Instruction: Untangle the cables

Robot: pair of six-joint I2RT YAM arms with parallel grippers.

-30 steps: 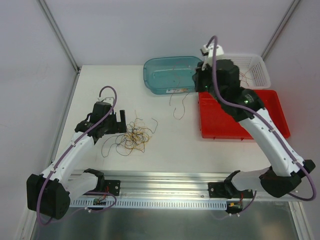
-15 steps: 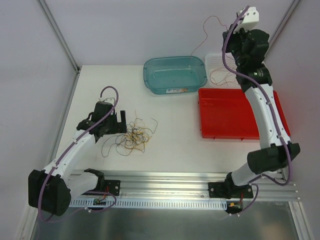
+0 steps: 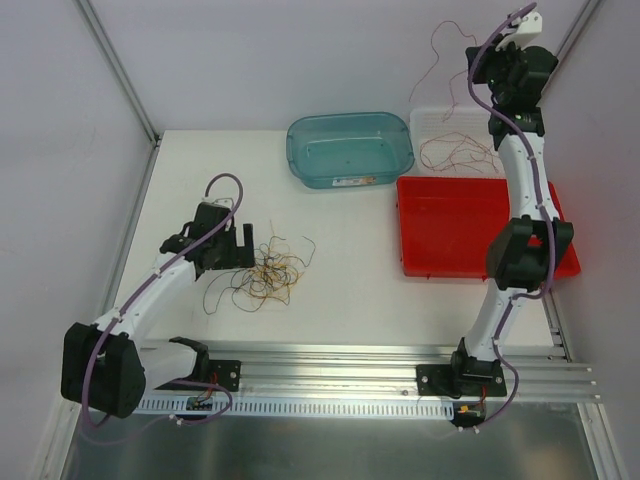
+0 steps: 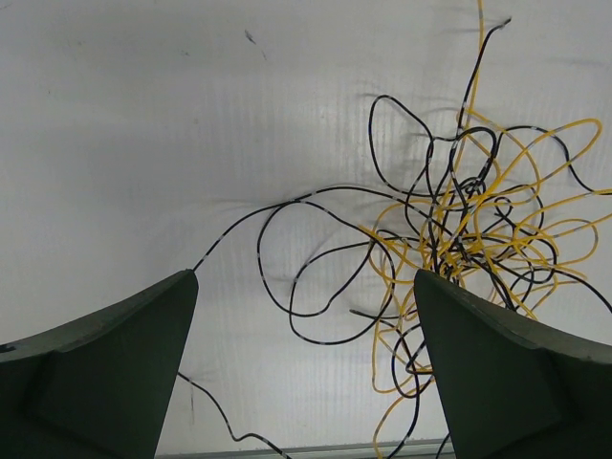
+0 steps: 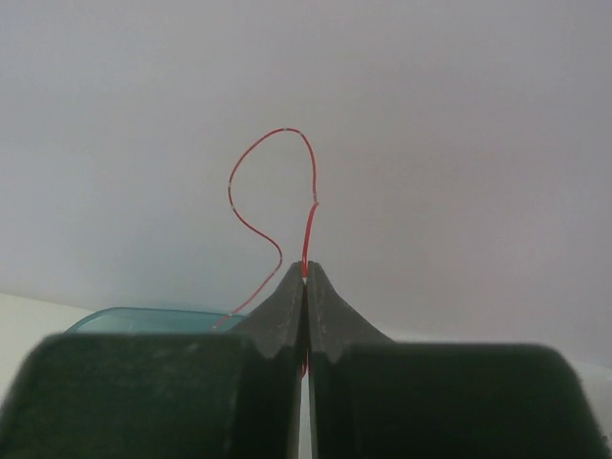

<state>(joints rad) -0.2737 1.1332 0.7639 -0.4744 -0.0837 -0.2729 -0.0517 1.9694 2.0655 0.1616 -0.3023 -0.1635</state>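
Note:
The red cable (image 3: 433, 45) hangs clear of the tangle, so I should keep lowering it with my right gripper to the reddish wire in the white basket (image 3: 460, 152) and let go there.
A tangle of thin yellow and black cables (image 3: 268, 272) lies on the white table left of centre. My left gripper (image 3: 238, 247) sits just to its left, jaws wide open and low over the table. In the left wrist view the left gripper (image 4: 306, 277) has black loops (image 4: 316, 258) between its fingers and yellow cable (image 4: 497, 229) by the right finger. My right gripper (image 3: 476, 52) is raised high at the back right, shut on a red cable (image 3: 440, 60) that trails down to the white basket. In the right wrist view the right gripper (image 5: 305, 273) pinches the red cable (image 5: 311, 191) at its tips.
A teal bin (image 3: 350, 148) stands at the back centre. A white basket (image 3: 428, 122) with reddish wire curled in it is at the back right. A red tray (image 3: 450, 230) lies in front of it. An aluminium rail (image 3: 330, 360) runs along the near edge.
The right arm has swung to the back right, from over the teal bin to high above the white basket, pulling the red cable with it. The left arm has barely moved.

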